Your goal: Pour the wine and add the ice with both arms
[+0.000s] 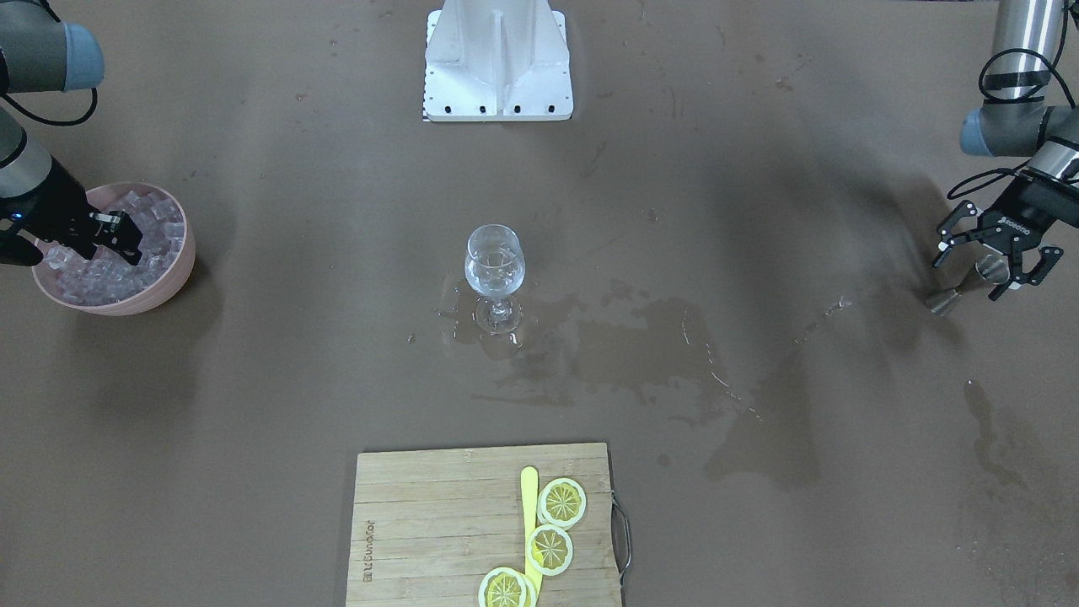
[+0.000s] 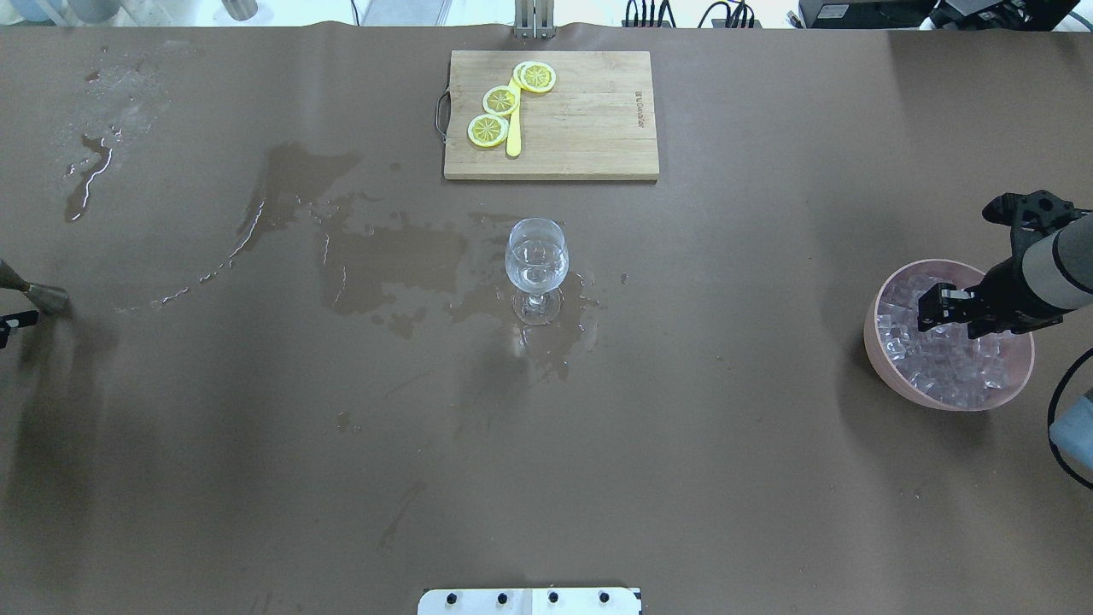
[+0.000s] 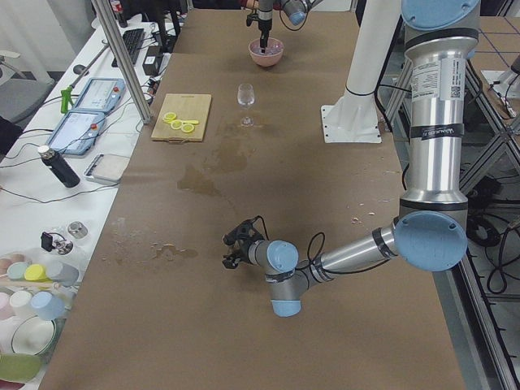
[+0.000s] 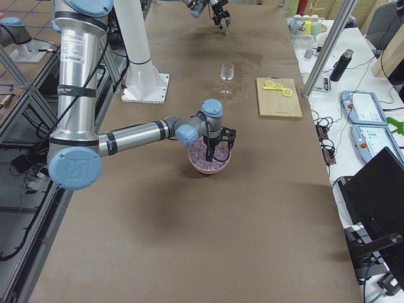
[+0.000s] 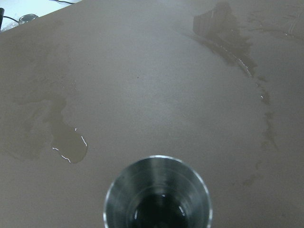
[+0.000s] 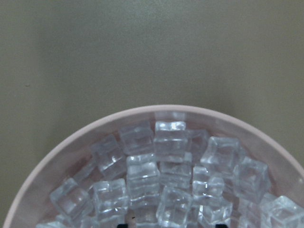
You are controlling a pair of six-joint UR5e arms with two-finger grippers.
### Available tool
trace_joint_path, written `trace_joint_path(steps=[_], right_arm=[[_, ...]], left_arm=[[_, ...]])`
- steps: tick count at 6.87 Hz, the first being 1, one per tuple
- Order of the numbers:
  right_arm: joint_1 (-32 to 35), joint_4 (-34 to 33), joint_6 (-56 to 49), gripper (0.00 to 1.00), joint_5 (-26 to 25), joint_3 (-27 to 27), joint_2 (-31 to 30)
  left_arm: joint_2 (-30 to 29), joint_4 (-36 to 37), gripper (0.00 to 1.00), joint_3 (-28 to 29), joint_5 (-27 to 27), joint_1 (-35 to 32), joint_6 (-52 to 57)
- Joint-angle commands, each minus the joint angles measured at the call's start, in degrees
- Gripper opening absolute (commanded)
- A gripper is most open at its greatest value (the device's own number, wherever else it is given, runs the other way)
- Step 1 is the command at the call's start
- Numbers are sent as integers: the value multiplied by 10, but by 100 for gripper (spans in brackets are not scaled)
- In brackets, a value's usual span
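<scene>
The cubes sit at odd angles (image 6: pixel 71 200) and have separate edges, so the ice cube (image 6: pixel 174 207) will come away by itself when the robot's right gripper lifts it.
A stemmed wine glass (image 1: pixel 495 265) stands mid-table and holds a small measure of clear wine (image 2: pixel 535 272). Far to the side, a steel jigger (image 1: pixel 988 270) stands upright. My left gripper (image 1: pixel 968 278) is open, one finger on each side of the jigger's upper cup. The left wrist view looks straight down into the jigger (image 5: pixel 157 195), which has a dark bottom with a little liquid. A pink bowl (image 2: pixel 888 363) is heaped with ice (image 6: pixel 161 175). My right gripper (image 2: pixel 929 309) is down among the cubes and open, with both fingertips at the lower edge of its wrist view.
A wooden cutting board (image 1: pixel 421 523) with three lemon slices (image 1: pixel 561 502) and a yellow knife lies at the operators' edge. Wet patches (image 1: pixel 641 337) spread from the glass toward the jigger. The white base block (image 1: pixel 497 67) is at the robot's side.
</scene>
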Motion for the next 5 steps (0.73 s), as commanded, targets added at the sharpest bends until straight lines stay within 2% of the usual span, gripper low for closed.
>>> trace_joint_path(steps=[1, 3, 5], right_arm=[[7, -3, -1, 64, -1, -3, 3], [5, -6, 0, 59, -3, -4, 5], [-3, -6, 0, 58, -11, -5, 5]], left_arm=[[-4, -2, 97, 3, 2, 4, -9], [-4, -16, 96, 4, 18, 12, -21], [-4, -35, 95, 23, 35, 20, -21]])
